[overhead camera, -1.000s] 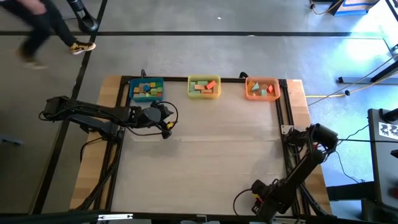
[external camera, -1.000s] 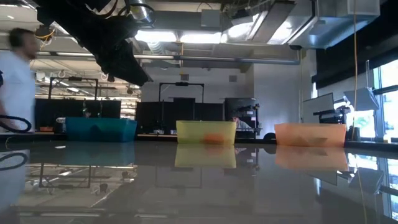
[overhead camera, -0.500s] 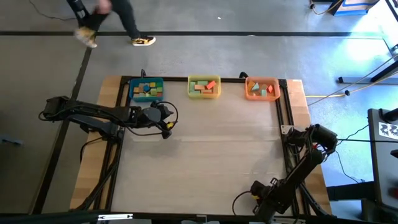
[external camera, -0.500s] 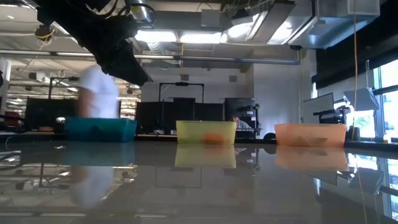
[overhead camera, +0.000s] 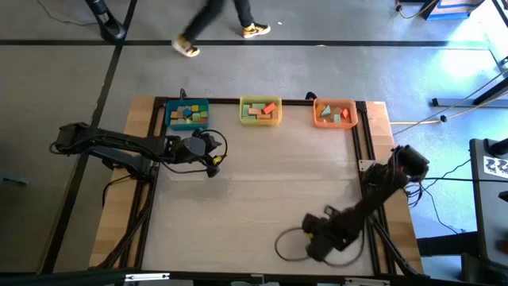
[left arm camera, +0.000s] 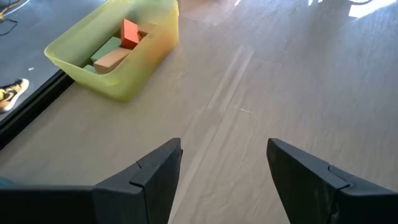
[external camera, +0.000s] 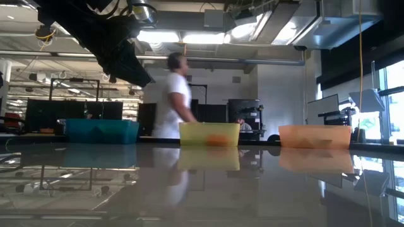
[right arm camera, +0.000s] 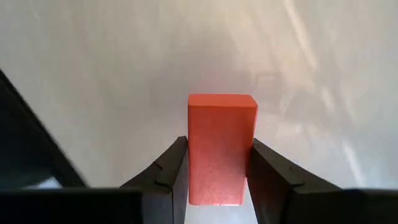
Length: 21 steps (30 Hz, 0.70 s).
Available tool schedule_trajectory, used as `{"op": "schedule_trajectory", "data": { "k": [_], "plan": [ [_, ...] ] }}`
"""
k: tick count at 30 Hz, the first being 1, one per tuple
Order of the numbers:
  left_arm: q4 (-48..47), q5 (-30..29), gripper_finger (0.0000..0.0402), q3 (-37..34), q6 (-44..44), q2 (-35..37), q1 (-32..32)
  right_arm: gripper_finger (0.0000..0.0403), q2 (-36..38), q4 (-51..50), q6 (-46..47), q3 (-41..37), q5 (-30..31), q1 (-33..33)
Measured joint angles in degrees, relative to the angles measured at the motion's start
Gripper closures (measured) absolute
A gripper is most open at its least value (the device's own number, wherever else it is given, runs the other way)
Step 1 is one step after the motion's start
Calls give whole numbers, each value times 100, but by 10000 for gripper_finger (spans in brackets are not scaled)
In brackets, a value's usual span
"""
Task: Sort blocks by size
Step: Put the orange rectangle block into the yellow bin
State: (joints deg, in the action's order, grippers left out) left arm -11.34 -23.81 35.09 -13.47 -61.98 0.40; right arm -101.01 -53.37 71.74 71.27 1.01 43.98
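Note:
The red-orange block (right arm camera: 221, 149) matches the long blocks in the yellow bin, so the robot's right gripper goes on carrying the block until it hangs above the bin's opening (overhead camera: 260, 110).
A red-orange block (right arm camera: 222, 146) sits between the fingers of my right gripper (overhead camera: 312, 238), which points down over the table's near edge, right of the middle. My left gripper (left arm camera: 224, 180) hangs open and holds nothing above the table's left part (overhead camera: 208, 151), short of the bins. The other blocks lie sorted in three bins along the far edge: a blue bin (overhead camera: 187, 114), a yellow bin (overhead camera: 261, 111) and an orange bin (overhead camera: 334, 113). In the left wrist view the yellow bin (left arm camera: 134, 59) holds red, green and tan blocks. My right gripper pinches the red-orange block by its two long side faces (right arm camera: 193, 155) between its two fingers (right arm camera: 165, 177). The fingers come from above, pointing down. The block lies level in the hold, across the fingertips and clear of the table.
The wide wooden table top (overhead camera: 262, 199) lies bare between the arms and the bins. A black frame rail (overhead camera: 361, 159) runs along the table's right side. A person (external camera: 173, 94) walks past behind the far edge.
My right arm has swung from the near right corner toward the table's left along the near edge, and it has risen. A person has walked from left to right behind the table.

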Motion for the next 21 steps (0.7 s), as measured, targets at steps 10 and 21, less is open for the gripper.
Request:
{"op": "schedule_trajectory", "data": {
  "k": [10, 21],
  "plan": [
    [-2, 0, 176, 0, 31, 0, 0, 278, 560, -473, -2780, 8, 1048, -1788],
    [-4, 0, 176, 1, 39, 0, 0, 278, 614, 461, -5601, -55, 1342, -4295]
  ]
}}
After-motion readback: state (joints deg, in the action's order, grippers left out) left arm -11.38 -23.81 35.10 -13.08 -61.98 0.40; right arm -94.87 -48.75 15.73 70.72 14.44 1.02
